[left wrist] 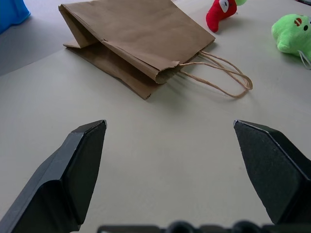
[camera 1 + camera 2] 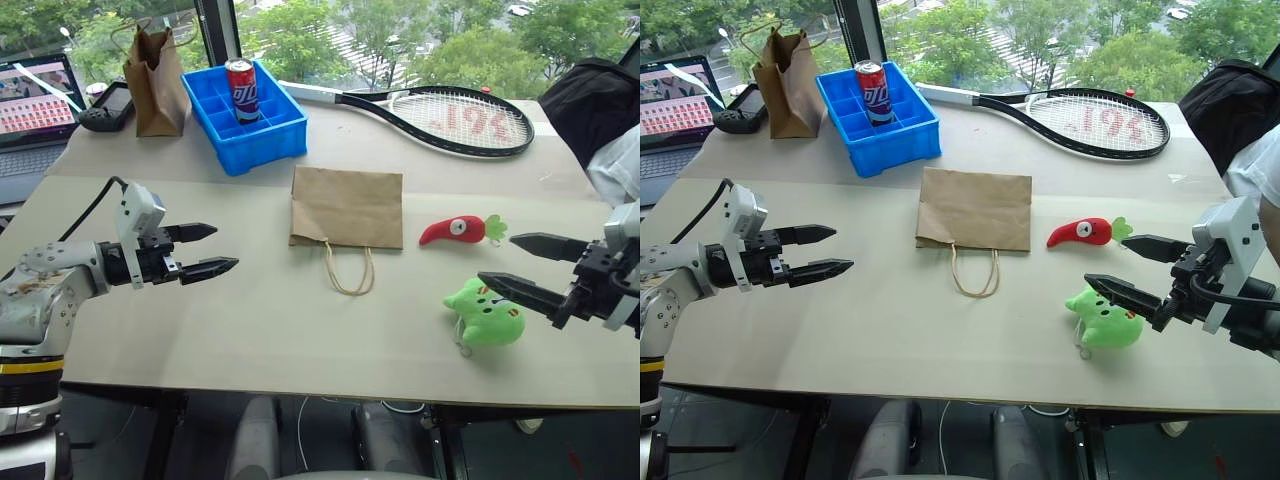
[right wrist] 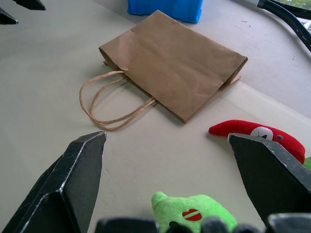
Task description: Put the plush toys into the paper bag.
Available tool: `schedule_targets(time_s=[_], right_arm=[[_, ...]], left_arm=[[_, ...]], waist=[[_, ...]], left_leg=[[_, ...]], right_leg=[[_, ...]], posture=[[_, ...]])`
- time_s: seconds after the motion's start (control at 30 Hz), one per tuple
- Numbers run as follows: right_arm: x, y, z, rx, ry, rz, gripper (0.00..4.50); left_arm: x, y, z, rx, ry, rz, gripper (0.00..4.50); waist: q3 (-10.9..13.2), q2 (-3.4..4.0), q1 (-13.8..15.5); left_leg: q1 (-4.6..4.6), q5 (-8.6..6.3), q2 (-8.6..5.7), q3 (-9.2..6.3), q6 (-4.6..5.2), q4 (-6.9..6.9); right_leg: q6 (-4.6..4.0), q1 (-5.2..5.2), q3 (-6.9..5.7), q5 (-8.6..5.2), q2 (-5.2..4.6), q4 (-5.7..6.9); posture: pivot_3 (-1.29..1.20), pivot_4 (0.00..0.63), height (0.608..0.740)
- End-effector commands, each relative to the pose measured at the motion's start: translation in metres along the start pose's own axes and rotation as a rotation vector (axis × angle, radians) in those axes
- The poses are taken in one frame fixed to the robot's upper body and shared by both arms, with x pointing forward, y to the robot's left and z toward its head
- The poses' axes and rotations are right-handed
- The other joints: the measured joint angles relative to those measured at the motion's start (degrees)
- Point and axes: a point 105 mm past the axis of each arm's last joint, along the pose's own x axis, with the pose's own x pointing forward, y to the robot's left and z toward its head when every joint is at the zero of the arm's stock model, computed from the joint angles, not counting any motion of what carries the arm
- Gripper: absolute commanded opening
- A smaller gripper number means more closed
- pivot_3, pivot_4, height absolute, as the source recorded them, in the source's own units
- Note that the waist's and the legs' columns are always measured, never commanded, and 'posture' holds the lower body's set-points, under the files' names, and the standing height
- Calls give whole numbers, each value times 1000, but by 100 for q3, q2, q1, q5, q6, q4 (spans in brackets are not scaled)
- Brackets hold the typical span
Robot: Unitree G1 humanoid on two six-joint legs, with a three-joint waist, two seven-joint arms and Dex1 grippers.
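Note:
The cord handles point(image 2: 352, 292) are lying clear of the paper bag's opening. My left gripper should keep going toward them and close on the cord point(image 2: 329, 257) beside the bag's opening.
The light-brown paper bag point(image 2: 347, 207) lies flat in the middle of the table, its cord handles point(image 2: 349, 270) pointing toward the near edge. To its right lies the red pepper plush toy point(image 2: 455, 231), and nearer the front edge sits the lime-green plush toy point(image 2: 487, 315). My left gripper point(image 2: 212, 249) hovers open left of the bag, with nothing between its fingers. My right gripper point(image 2: 512, 264) is open at the right, its lower finger just above the green toy, touching neither toy. The right wrist view has the green toy point(image 3: 194, 213) close below the fingers.
At the back stand a blue crate point(image 2: 245, 118) holding a soda can point(image 2: 241, 90), a narrower dark paper bag point(image 2: 156, 85), a tennis racket point(image 2: 440, 115), a laptop point(image 2: 30, 115) and a handheld device point(image 2: 108, 107). A black bag point(image 2: 595, 100) sits at the far right.

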Motion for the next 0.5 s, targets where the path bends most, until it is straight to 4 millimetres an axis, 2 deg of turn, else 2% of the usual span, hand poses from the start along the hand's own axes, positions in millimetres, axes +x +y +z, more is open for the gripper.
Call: schedule_targets(time_s=[0.03, 0.1, 0.13, 0.2, 0.33, 0.5], right_arm=[[1, 9, 11, -47, 1, 67, 4464], [6, 27, 19, -72, 38, 205, 4464], [9, 34, 22, -90, 53, 255, 4464], [15, 43, 28, -124, 67, 315, 4464], [26, 51, 36, -146, 74, 343, 4464], [33, 58, 25, -132, 115, 310, 4464]], left_arm=[[3, 6, 29, 135, -83, 8, 4500], [18, -1, 44, 295, -107, -97, 4500], [26, -5, 42, 369, -87, -149, 4500], [41, -11, 36, 399, -74, -239, 4500], [62, -15, 29, 545, -17, -366, 4500], [96, -17, 24, 748, 33, -479, 4500]], waist=[[0, 0, 1], [6, 7, 27], [12, 12, 44], [10, 13, 38], [12, 10, -3], [15, 6, 54]], left_leg=[[0, 0, 0, 0, 0, 0], [1, 0, 0, 0, 0, 0], [3, 10, -5, -1, 4, 5], [-4, 26, -2, 1, 17, 1], [14, 24, 0, 10, 18, -1], [-6, 26, -1, 1, 21, -2]], right_leg=[[0, 0, 0, 0, 0, 0], [0, 1, 0, 0, 0, 0], [4, 2, -1, 3, -1, 10], [7, -3, -5, 10, 0, -2], [-8, 24, 0, 20, -3, -20], [4, 11, -6, 29, -1, -17]], posture=[[0, 150, 658], [0, 150, 658], [0, 150, 658], [0, 150, 658], [0, 150, 658], [0, 150, 658]])
